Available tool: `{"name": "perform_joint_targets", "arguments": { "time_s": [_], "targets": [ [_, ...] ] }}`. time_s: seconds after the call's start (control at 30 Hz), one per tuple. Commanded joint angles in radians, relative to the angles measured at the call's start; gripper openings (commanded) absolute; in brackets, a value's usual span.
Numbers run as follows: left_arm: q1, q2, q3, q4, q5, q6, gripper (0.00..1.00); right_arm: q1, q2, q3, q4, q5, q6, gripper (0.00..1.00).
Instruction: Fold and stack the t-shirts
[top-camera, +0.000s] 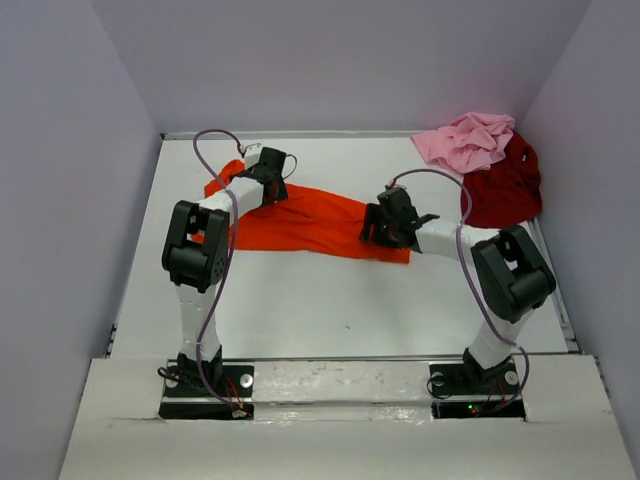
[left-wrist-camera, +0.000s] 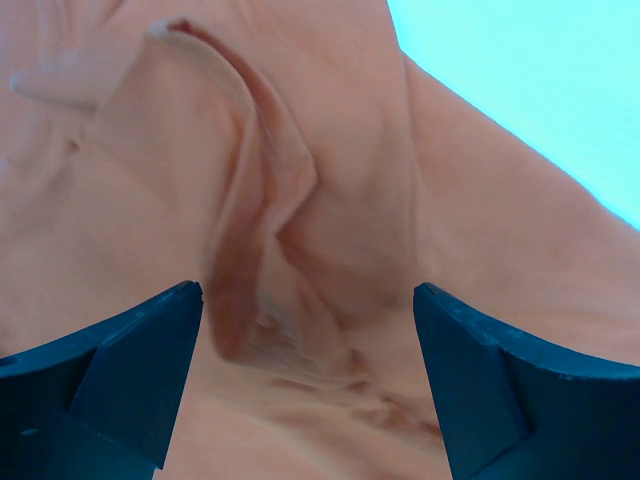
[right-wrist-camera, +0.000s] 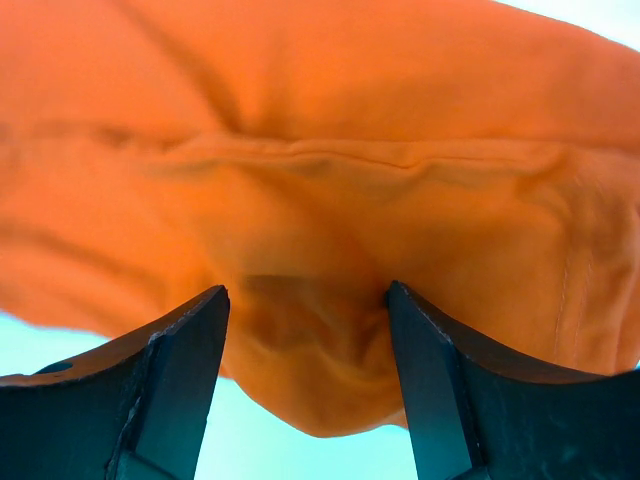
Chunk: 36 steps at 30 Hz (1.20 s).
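The orange t-shirt's bunched end has a raised fold (left-wrist-camera: 265, 185) doubled over it, so the robot's left gripper should grab the fold's tip (left-wrist-camera: 182, 36) and pull the cloth open before folding.
The orange t-shirt (top-camera: 310, 222) lies spread and rumpled across the middle of the table. My left gripper (top-camera: 262, 178) hangs over its far left end. In the left wrist view that gripper (left-wrist-camera: 308, 300) is open wide above a raised fold of the shirt (left-wrist-camera: 330, 150), holding nothing. My right gripper (top-camera: 385, 228) is at the shirt's right end. In the right wrist view it (right-wrist-camera: 305, 295) stands open with a loose bulge of orange cloth (right-wrist-camera: 320, 100) between its fingers, not pinched. The pink t-shirt (top-camera: 465, 140) lies crumpled at the back right, partly on the dark red t-shirt (top-camera: 508, 188).
Grey walls close the white table (top-camera: 340, 310) in at the back and on both sides. Both arm bases sit on the near edge. Each arm's cable (top-camera: 215, 140) loops above it.
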Motion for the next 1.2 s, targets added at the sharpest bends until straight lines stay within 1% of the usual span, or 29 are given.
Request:
{"name": "perform_joint_targets", "arguments": {
  "time_s": [0.0, 0.13, 0.17, 0.23, 0.27, 0.33, 0.37, 0.4, 0.47, 0.53, 0.6, 0.63, 0.67, 0.7, 0.73, 0.77, 0.83, 0.87, 0.9, 0.93, 0.97, 1.07, 1.17],
  "targets": [
    [0.005, -0.047, 0.030, -0.011, -0.020, 0.023, 0.96, 0.106, -0.082, -0.140, -0.048, -0.027, 0.085, 0.70],
    [0.005, -0.061, 0.025, -0.008, -0.026, 0.036, 0.96, 0.183, -0.217, -0.282, -0.038, -0.045, 0.126, 0.70],
    [0.005, -0.061, 0.028, -0.010, -0.032, 0.037, 0.96, 0.194, -0.284, -0.311, -0.051, -0.056, 0.138, 0.70],
    [0.005, -0.059, 0.033, -0.010, -0.038, 0.040, 0.96, 0.217, -0.355, -0.382, -0.071, -0.091, 0.151, 0.70],
    [0.005, -0.056, 0.037, -0.010, -0.038, 0.037, 0.96, 0.244, -0.432, -0.404, -0.085, -0.090, 0.164, 0.70],
    [0.005, -0.055, 0.042, -0.011, -0.034, 0.036, 0.96, 0.270, -0.513, -0.457, -0.145, -0.082, 0.178, 0.70],
    [0.005, -0.059, 0.044, -0.011, -0.032, 0.036, 0.96, 0.280, -0.553, -0.470, -0.166, -0.076, 0.185, 0.70],
    [0.005, -0.062, 0.042, -0.011, -0.035, 0.037, 0.96, 0.290, -0.631, -0.482, -0.207, -0.076, 0.197, 0.71],
    [0.005, -0.076, 0.033, -0.004, -0.040, 0.034, 0.96, 0.291, -0.696, -0.497, -0.248, -0.087, 0.200, 0.71],
    [0.003, -0.111, 0.005, 0.021, -0.041, 0.030, 0.96, 0.301, -0.765, -0.484, -0.300, -0.084, 0.185, 0.72],
    [0.000, -0.154, -0.015, 0.032, -0.050, 0.023, 0.95, 0.310, -0.787, -0.435, -0.318, -0.062, 0.140, 0.74],
    [-0.006, -0.174, -0.025, 0.039, -0.060, 0.019, 0.96, 0.310, -0.781, -0.412, -0.324, -0.029, 0.119, 0.74],
    [-0.012, -0.194, -0.033, 0.044, -0.064, 0.020, 0.95, 0.310, -0.767, -0.383, -0.329, -0.028, 0.096, 0.74],
    [-0.017, -0.237, -0.042, 0.044, -0.069, 0.020, 0.95, 0.310, -0.746, -0.322, -0.324, 0.007, 0.058, 0.75],
    [-0.026, -0.261, -0.045, 0.041, -0.069, 0.025, 0.95, 0.310, -0.683, -0.288, -0.315, 0.015, 0.034, 0.75],
    [-0.034, -0.316, -0.054, 0.035, -0.072, 0.023, 0.95, 0.310, -0.643, -0.207, -0.306, 0.022, -0.010, 0.75],
    [-0.051, -0.376, -0.084, 0.046, -0.081, 0.029, 0.96, 0.310, -0.556, -0.116, -0.294, 0.033, -0.033, 0.75],
    [-0.061, -0.403, -0.102, 0.044, -0.092, 0.026, 0.96, 0.310, -0.513, -0.070, -0.289, 0.032, -0.050, 0.75],
    [-0.061, -0.444, -0.145, 0.049, -0.080, 0.020, 0.96, 0.310, -0.439, 0.010, -0.283, 0.038, -0.062, 0.75],
    [-0.061, -0.456, -0.168, 0.055, -0.071, 0.020, 0.96, 0.310, -0.411, 0.039, -0.274, 0.042, -0.073, 0.75],
    [-0.061, -0.460, -0.201, 0.046, -0.067, 0.020, 0.96, 0.310, -0.364, 0.065, -0.269, 0.061, -0.081, 0.75],
    [-0.061, -0.411, -0.229, -0.025, -0.077, -0.012, 0.96, 0.310, -0.313, 0.127, -0.257, 0.078, -0.101, 0.76],
    [-0.069, -0.345, -0.249, -0.013, -0.109, -0.023, 0.96, 0.310, -0.287, 0.142, -0.255, 0.064, -0.096, 0.75]
  ]
}}
